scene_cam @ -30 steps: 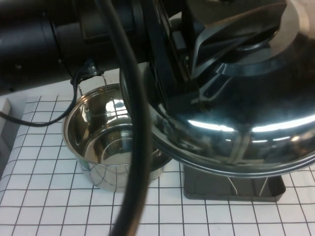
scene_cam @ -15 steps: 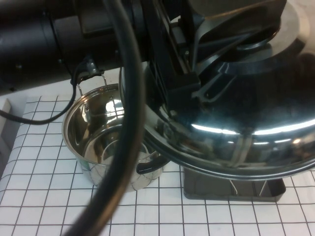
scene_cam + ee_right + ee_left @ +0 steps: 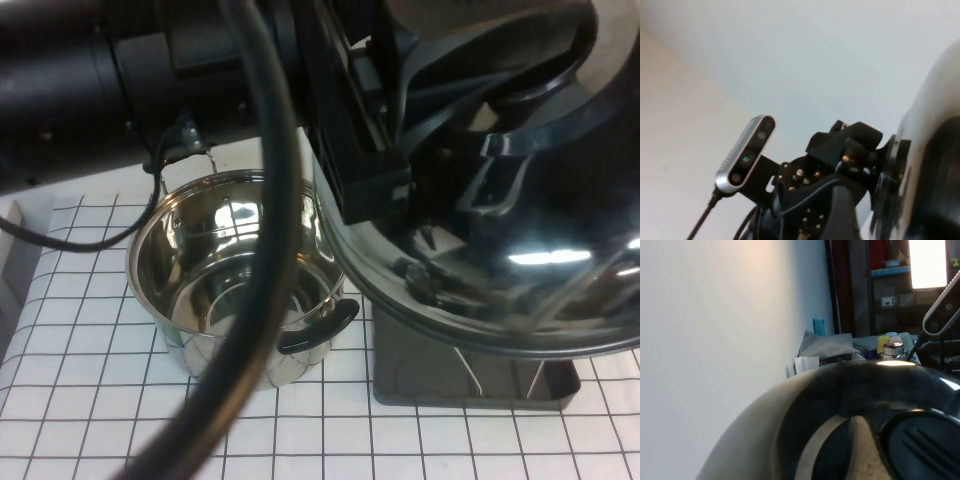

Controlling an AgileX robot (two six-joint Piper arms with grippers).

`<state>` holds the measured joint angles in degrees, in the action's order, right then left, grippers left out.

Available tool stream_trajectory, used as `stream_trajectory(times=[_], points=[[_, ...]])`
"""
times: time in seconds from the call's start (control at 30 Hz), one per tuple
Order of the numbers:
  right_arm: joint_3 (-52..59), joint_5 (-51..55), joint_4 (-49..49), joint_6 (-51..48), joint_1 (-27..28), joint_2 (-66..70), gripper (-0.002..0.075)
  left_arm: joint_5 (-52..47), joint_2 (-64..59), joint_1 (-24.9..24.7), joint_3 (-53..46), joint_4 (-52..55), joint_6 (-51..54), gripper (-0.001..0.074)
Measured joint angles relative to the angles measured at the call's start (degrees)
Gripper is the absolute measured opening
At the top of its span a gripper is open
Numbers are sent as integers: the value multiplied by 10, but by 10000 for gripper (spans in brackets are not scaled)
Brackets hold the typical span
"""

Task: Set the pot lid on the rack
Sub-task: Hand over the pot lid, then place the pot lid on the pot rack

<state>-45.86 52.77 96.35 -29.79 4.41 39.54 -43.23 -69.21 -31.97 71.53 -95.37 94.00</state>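
Observation:
My left gripper has the lid hanging slanted (image 3: 500, 255) from its knob, so my right gripper should grab the lid's rim (image 3: 934, 92) before standing the lid in the rack.
The pot lid (image 3: 520, 260), shiny and domed, hangs tilted in the air close to the high camera, above the rack's dark grey tray (image 3: 420, 375). My left gripper (image 3: 480, 110) reaches in from the left and is shut on the lid's black knob (image 3: 925, 445), which shows against the dome (image 3: 805, 405) in the left wrist view. Only the tray's front and a few wire prongs (image 3: 470, 375) show under the lid. My right gripper is out of sight; its wrist view looks up at the lid's edge (image 3: 935, 150) and my left arm (image 3: 840, 165).
The deep steel pot (image 3: 230, 270) with black handles stands open on the checked mat, just left of the rack. My left arm and its thick black cable (image 3: 265, 250) cross in front of the pot. My left wrist camera (image 3: 745, 152) shows in the right wrist view.
The lid has swung right and tipped steeper, uncovering the pot's right rim and near handle. The pot and rack have not moved.

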Motion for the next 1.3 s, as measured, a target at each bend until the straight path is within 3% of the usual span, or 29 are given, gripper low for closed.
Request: stream_trajectory(times=[0.13,0.2,0.47,0.67,0.73,0.8,0.9,1.0,1.07,1.13,1.3], points=[[0,7,0,-30,0,19,501,-1,-3,0,0,0,0,333],[0,12,0,-51,0,27,460,-2,-4,0,0,0,3,333],[-6,43,29,-165,-2,36,134,3,-11,0,0,19,20,333],[-7,46,32,-187,-5,36,131,3,-12,0,0,20,20,333],[-7,46,30,-197,-5,36,126,5,-12,0,0,18,20,370],[-7,37,13,-216,-5,36,59,19,-8,0,0,4,17,481],[-4,16,-8,-256,-4,38,24,37,-5,0,1,-6,14,623],[-3,0,-9,-279,-3,38,22,56,0,0,1,-6,13,659],[-3,-8,-9,-291,-3,42,21,71,9,0,1,-6,13,623],[-3,-14,-9,-300,-3,47,21,85,22,0,1,-7,6,537],[-3,-15,-9,-318,-3,96,20,108,63,0,1,99,-70,136]])
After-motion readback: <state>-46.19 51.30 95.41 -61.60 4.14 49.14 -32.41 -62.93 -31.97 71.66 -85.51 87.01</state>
